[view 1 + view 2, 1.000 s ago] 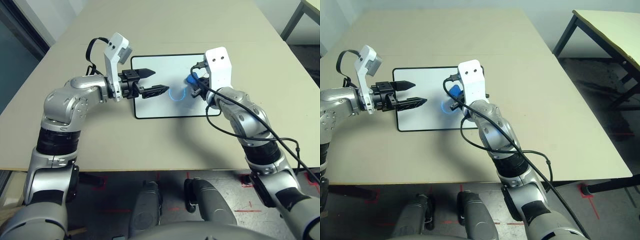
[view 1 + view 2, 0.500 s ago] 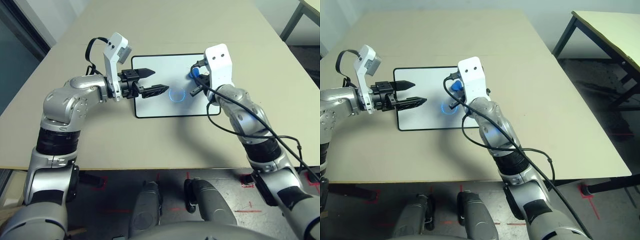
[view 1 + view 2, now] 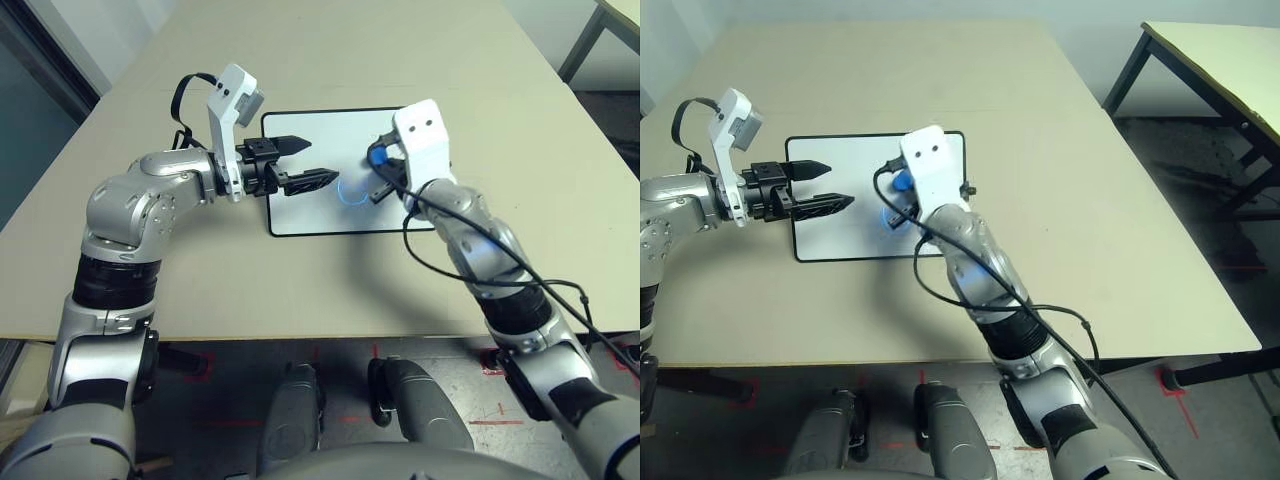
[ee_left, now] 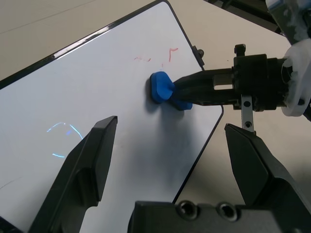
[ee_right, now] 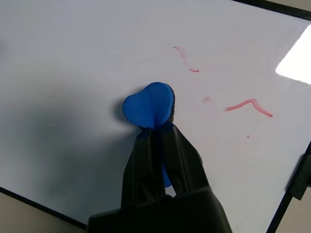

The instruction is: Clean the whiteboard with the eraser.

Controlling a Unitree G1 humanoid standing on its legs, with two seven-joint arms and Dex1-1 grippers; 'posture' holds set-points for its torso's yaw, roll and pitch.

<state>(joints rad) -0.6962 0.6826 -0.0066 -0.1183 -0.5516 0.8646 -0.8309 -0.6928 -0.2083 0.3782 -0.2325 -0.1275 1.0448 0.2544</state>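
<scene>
My right gripper has the eraser on clean white surface beside the red strokes, so I should sweep the eraser back across the red strokes (image 5: 249, 103) toward the board's edge.
The whiteboard (image 3: 322, 214) lies flat on the beige table, with a cyan loop (image 3: 350, 189) near its middle and faint red strokes (image 5: 248, 104) toward its right side. My right gripper (image 5: 155, 132) is shut on the small blue eraser (image 5: 148, 104), whose end presses on the board's white surface left of the red strokes. In the head view the eraser (image 3: 377, 155) sits just right of the cyan loop. My left gripper (image 3: 312, 161) hovers open over the board's left half, fingers pointing right at the eraser (image 4: 160, 88), with nothing between them.
A second table (image 3: 1230, 60) stands off to the right, across a stretch of floor. A black cable (image 3: 480, 270) runs along my right forearm. Bare tabletop (image 3: 330, 290) surrounds the board on every side.
My right gripper has slid the eraser a little to the left across the board, toward the cyan loop. The left arm has held still.
</scene>
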